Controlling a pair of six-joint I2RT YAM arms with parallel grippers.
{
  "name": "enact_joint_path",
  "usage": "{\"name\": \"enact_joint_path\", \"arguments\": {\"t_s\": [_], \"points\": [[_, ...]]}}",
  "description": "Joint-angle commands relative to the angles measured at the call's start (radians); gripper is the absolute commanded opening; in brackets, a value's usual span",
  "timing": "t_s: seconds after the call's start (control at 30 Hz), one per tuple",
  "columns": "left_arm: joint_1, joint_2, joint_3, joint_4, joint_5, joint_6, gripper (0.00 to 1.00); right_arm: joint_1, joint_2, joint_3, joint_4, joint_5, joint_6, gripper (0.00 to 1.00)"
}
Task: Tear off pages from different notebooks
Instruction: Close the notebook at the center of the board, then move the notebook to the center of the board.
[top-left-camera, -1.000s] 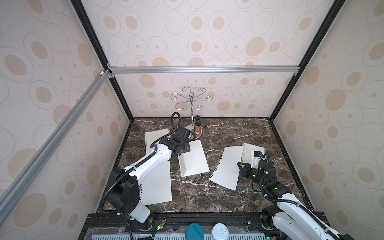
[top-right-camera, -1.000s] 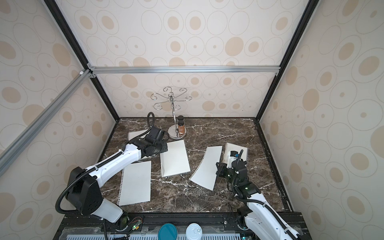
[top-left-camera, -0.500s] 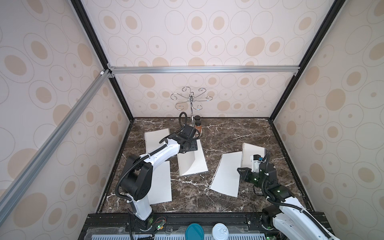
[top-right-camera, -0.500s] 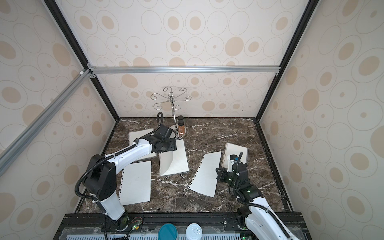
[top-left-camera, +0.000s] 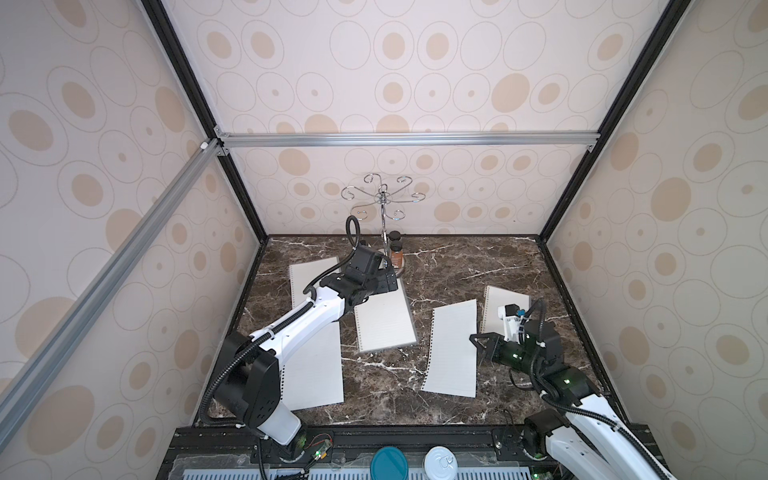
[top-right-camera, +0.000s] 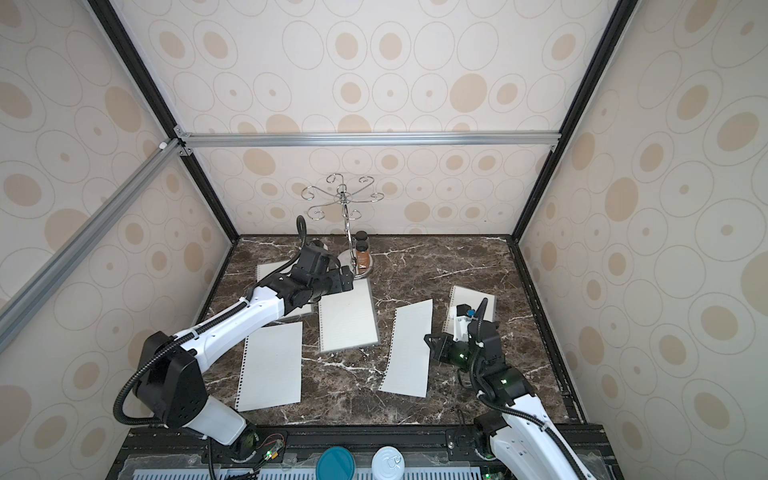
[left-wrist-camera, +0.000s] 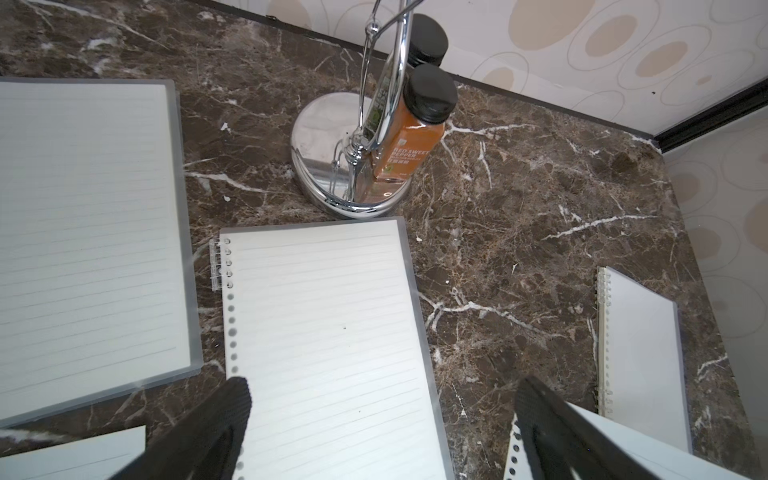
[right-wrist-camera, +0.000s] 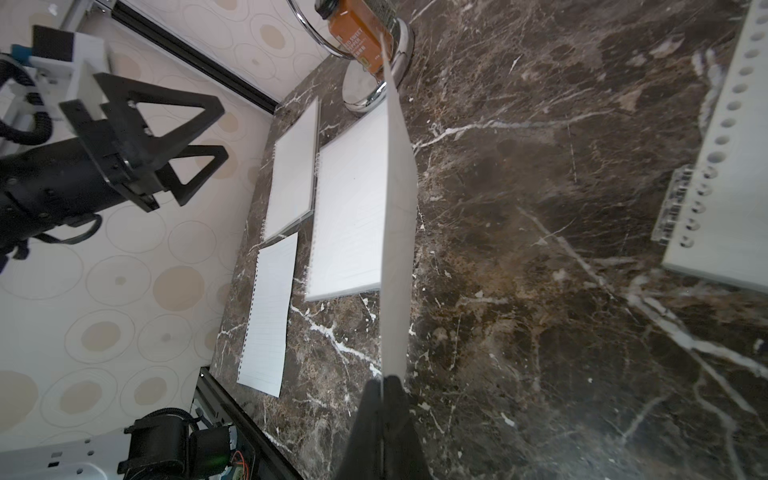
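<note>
The middle notebook (top-left-camera: 387, 321) is filling the space for my right gripper's loose page, so next my left gripper pushes that notebook (top-left-camera: 411, 320) aside before the page comes down.
Three notebooks lie on the marble: a large one (top-left-camera: 309, 272) at the far left, a middle one (top-left-camera: 386, 324), and a small one (top-left-camera: 503, 303) at the right. My left gripper (left-wrist-camera: 382, 399) hangs open over the middle notebook (left-wrist-camera: 332, 332), near its far end, holding nothing. The right gripper (right-wrist-camera: 381, 382) is shut on the edge of a loose page (right-wrist-camera: 397, 208). This page (top-left-camera: 453, 349) is lifted at that edge, between the middle and small notebooks. Another loose page (top-left-camera: 316, 374) lies flat at the front left, partly under my left arm.
A chrome hook stand (top-left-camera: 384, 232) with two spice bottles (top-left-camera: 397, 253) on its base stands just behind the middle notebook, close to my left gripper (top-left-camera: 388, 282). Two cans (top-left-camera: 388, 463) sit beyond the front rail. Patterned walls close in three sides.
My left gripper has opened and swung right, over the middle notebook's far end. The right gripper has drawn its page slightly toward the front, and the page now lies straighter.
</note>
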Motion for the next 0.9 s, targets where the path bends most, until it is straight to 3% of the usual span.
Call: {"name": "enact_joint_path", "arguments": {"t_s": [0.0, 0.13, 0.2, 0.3, 0.4, 0.47, 0.6, 0.7, 0.87], "points": [[-0.002, 0.016, -0.024, 0.049, 0.035, 0.016, 1.00, 0.017, -0.067, 0.050, -0.099, 0.010, 0.001, 0.00], [0.000, 0.021, -0.018, 0.021, -0.008, 0.007, 1.00, 0.048, -0.047, 0.057, -0.069, -0.050, 0.007, 0.00], [0.006, -0.023, -0.043, 0.016, -0.064, 0.005, 1.00, 0.115, -0.009, 0.058, -0.017, -0.047, 0.014, 0.00], [0.022, -0.116, -0.104, 0.018, -0.150, 0.002, 1.00, 0.285, 0.044, 0.069, 0.031, 0.076, 0.008, 0.00], [0.026, -0.181, -0.180, 0.102, -0.109, 0.032, 1.00, 0.370, 0.070, 0.086, 0.042, 0.191, -0.006, 0.00], [0.009, -0.143, -0.153, 0.071, -0.116, 0.019, 0.98, 0.370, 0.069, 0.077, 0.050, 0.252, 0.006, 0.00], [-0.157, 0.067, 0.030, -0.063, -0.308, 0.029, 0.94, 0.344, 0.060, 0.055, 0.039, 0.364, 0.002, 0.00], [-0.220, 0.260, 0.212, -0.210, -0.419, -0.009, 0.91, 0.263, 0.057, 0.031, 0.026, 0.326, 0.019, 0.00], [-0.247, 0.465, 0.352, -0.286, -0.454, -0.050, 0.81, 0.090, -0.055, -0.016, -0.092, 0.322, 0.040, 0.00]]}}
